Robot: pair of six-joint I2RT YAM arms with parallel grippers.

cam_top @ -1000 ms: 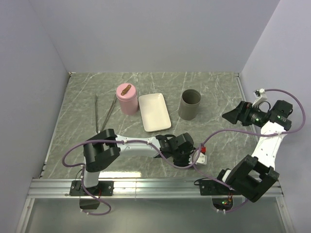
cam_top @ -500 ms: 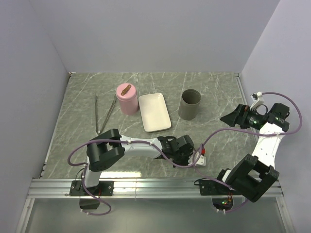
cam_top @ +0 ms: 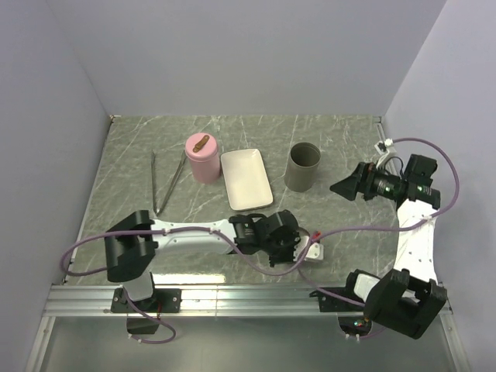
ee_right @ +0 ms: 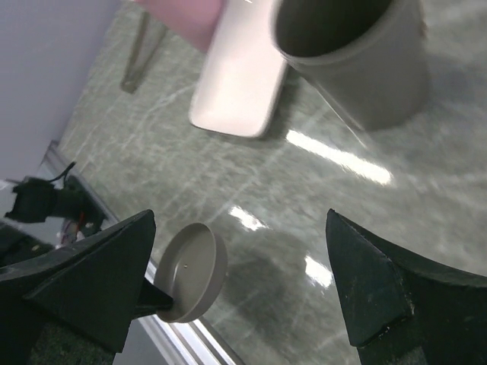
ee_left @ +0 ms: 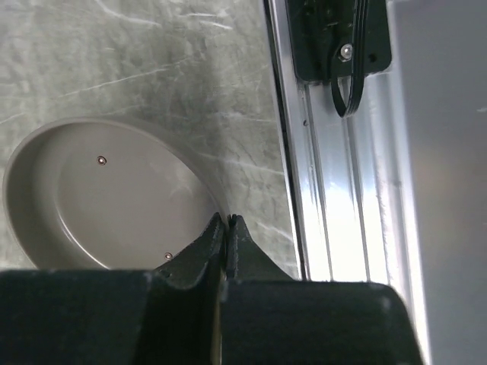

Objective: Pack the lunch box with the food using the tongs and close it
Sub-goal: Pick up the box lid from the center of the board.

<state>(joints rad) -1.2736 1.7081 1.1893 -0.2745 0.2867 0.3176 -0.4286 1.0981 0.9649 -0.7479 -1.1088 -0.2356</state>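
Observation:
The grey lid's rim is in my left gripper, clear of the handle screws (ee_left: 101,160), so my right gripper should move in next until it grips the lid's handle.
My left gripper (ee_left: 227,220) is shut on the rim of a round grey lid (ee_left: 99,198), held low over the table's near edge; the lid (ee_right: 190,270) stands tilted in the right wrist view. My right gripper (cam_top: 342,188) is open and empty, hovering just right of the grey cylindrical lunch box (cam_top: 302,165), whose top is open. A brown leather handle is fixed on top of a pink canister (cam_top: 203,159). The tongs (cam_top: 167,182) lie flat on the table at the left, away from both grippers.
A white rectangular tray (cam_top: 246,180) lies between the pink canister and the grey lunch box. The metal rail (ee_left: 335,190) along the table's near edge runs right beside my left gripper. Walls close in the table on the left, back and right.
My left gripper has shut on the lid's rim, and that arm's elbow has swung out to the left. My right gripper has moved left toward the grey lunch box, still open.

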